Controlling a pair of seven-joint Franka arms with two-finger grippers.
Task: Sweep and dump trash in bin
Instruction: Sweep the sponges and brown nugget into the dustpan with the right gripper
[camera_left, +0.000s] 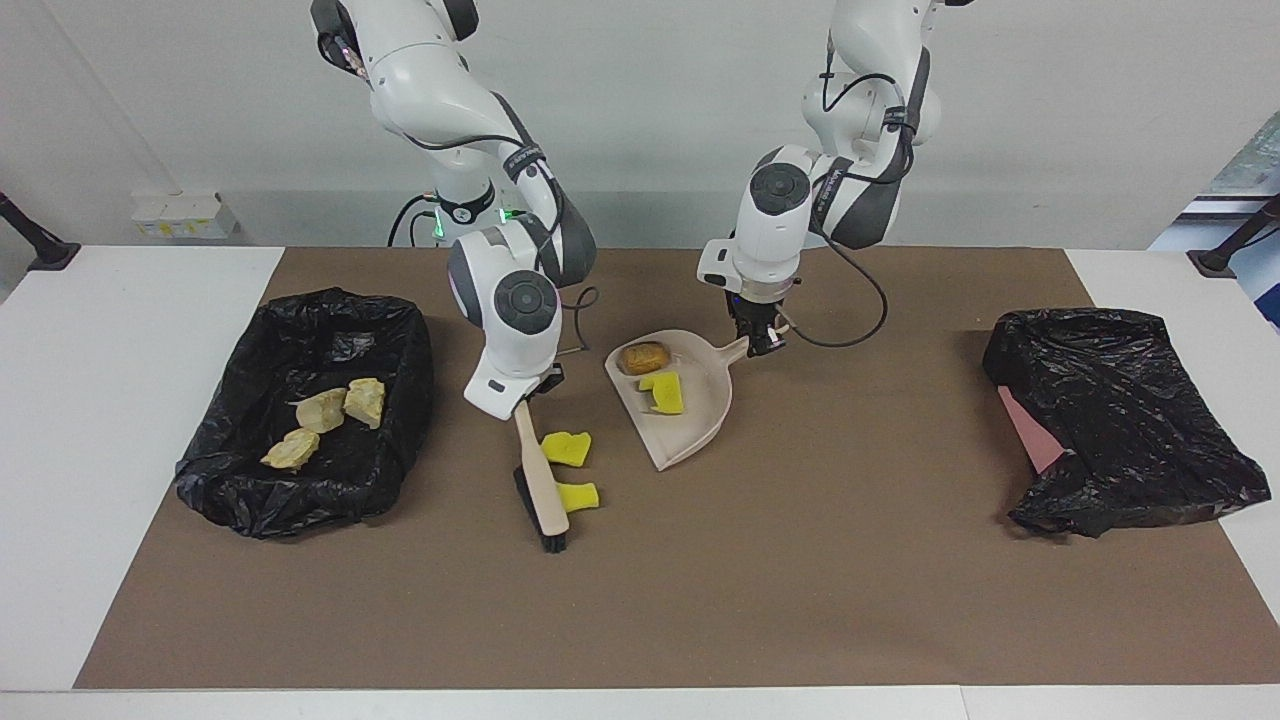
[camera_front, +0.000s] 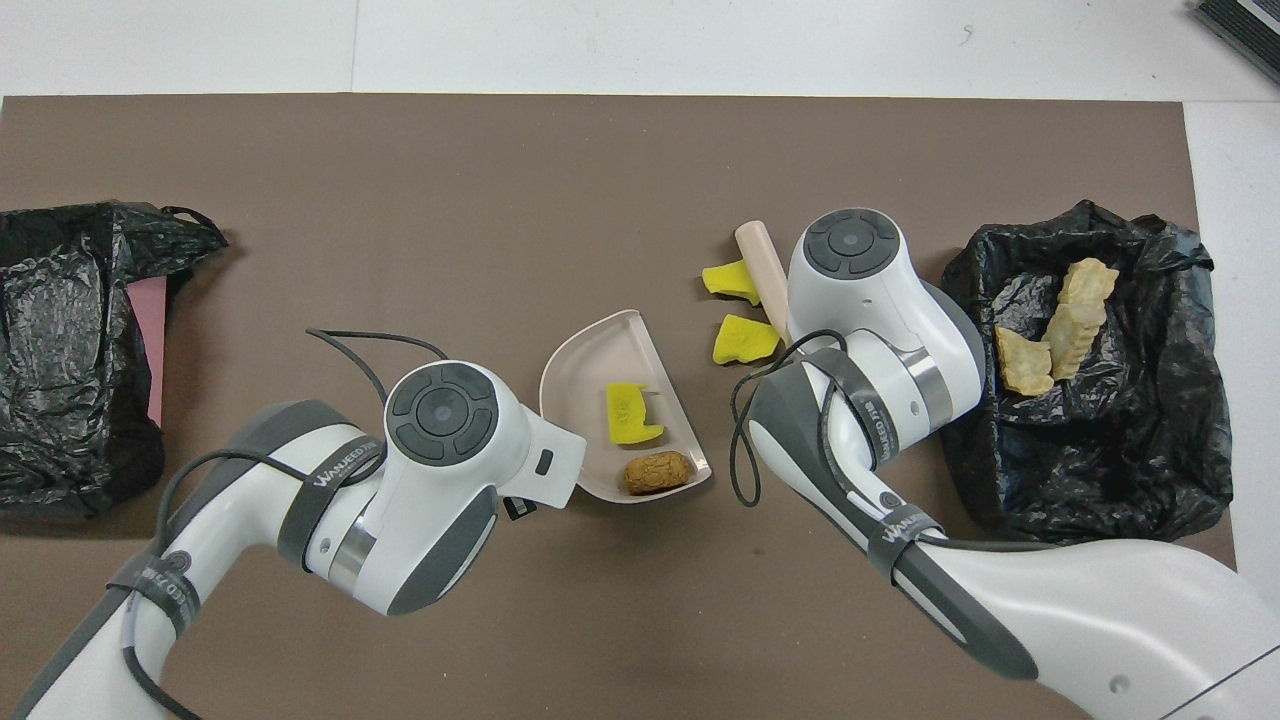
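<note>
Next, my right gripper sweeps back toward the dustpan's open edge, because the brush is already behind the two yellow chunks and the chunks face the dustpan.
My right gripper is shut on the handle of the beige brush, whose black bristles rest on the mat. Two yellow chunks lie on the mat beside the brush, between it and the beige dustpan; the nearer one touches the brush head. They also show in the overhead view. My left gripper is shut on the dustpan's handle. The pan holds a yellow chunk and the brown nugget. Three tan pieces lie in the black-bagged bin.
A second crumpled black bag with something pink under it lies at the left arm's end of the brown mat. A black cable loops from each wrist. The bin stands at the right arm's end, close to the right arm.
</note>
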